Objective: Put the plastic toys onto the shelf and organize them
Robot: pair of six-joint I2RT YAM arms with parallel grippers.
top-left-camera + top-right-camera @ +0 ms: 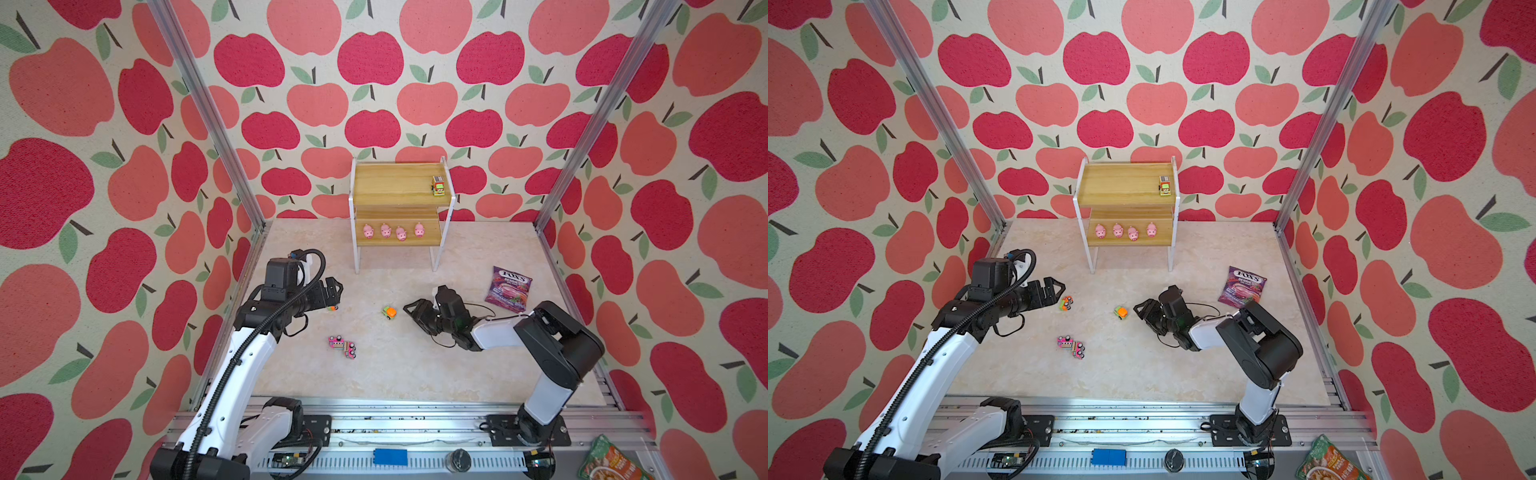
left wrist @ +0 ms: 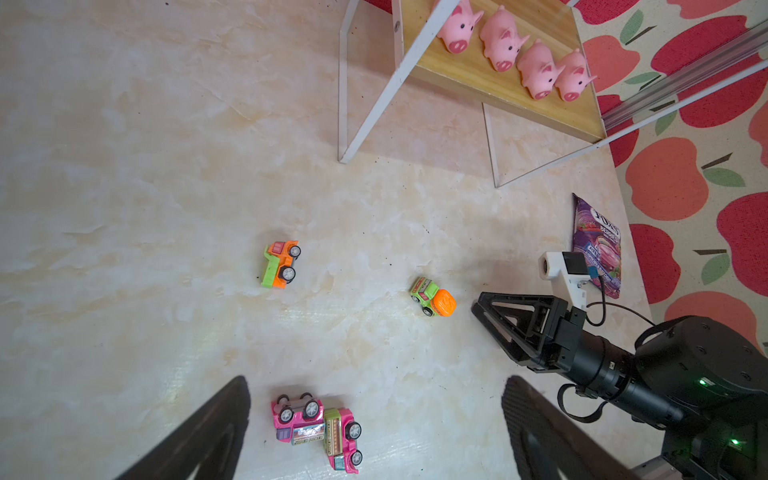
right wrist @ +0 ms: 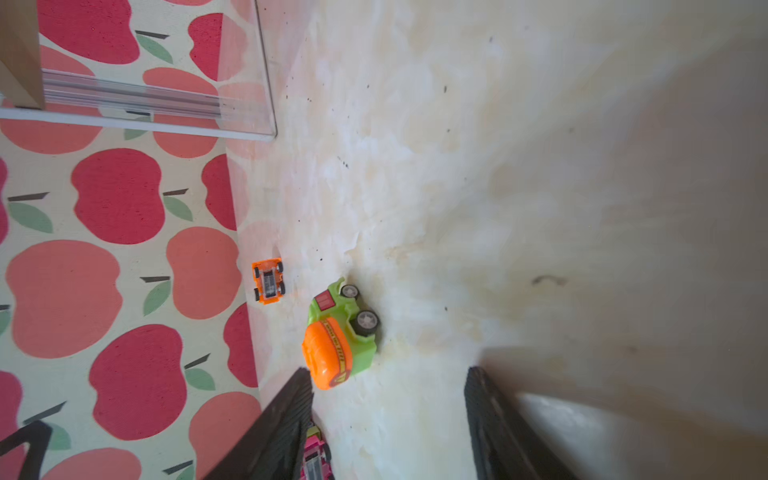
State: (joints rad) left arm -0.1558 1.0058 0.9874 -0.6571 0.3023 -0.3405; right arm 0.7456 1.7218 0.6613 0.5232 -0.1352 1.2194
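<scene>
The mixer truck [image 1: 388, 313] is outside my right gripper's fingers, beyond one finger, so next I turn my right gripper and put its fingers around the orange drum [image 1: 391, 313].
The shelf [image 1: 399, 195] stands at the back. One truck [image 1: 437, 185] sits on its top board and several pink pigs [image 1: 392, 231] line its lower board. On the table lie a green-and-orange mixer truck [image 1: 389, 312], two pink trucks [image 1: 343, 346] touching each other, and an orange-and-green dump truck [image 1: 1065, 303] on its side. My left gripper [image 1: 336, 287] hovers open beside the dump truck; in its wrist view the pink trucks [image 2: 316, 428] show far below between its jaws. My right gripper [image 3: 388, 374] is open and empty, with the mixer truck [image 3: 336, 332] just past one fingertip.
A purple candy bag [image 1: 509, 295] lies on the table to the right of the right gripper. A snack packet [image 1: 611, 461] and a blue block [image 1: 390, 456] rest on the front rail. Apple-patterned walls close the table on three sides.
</scene>
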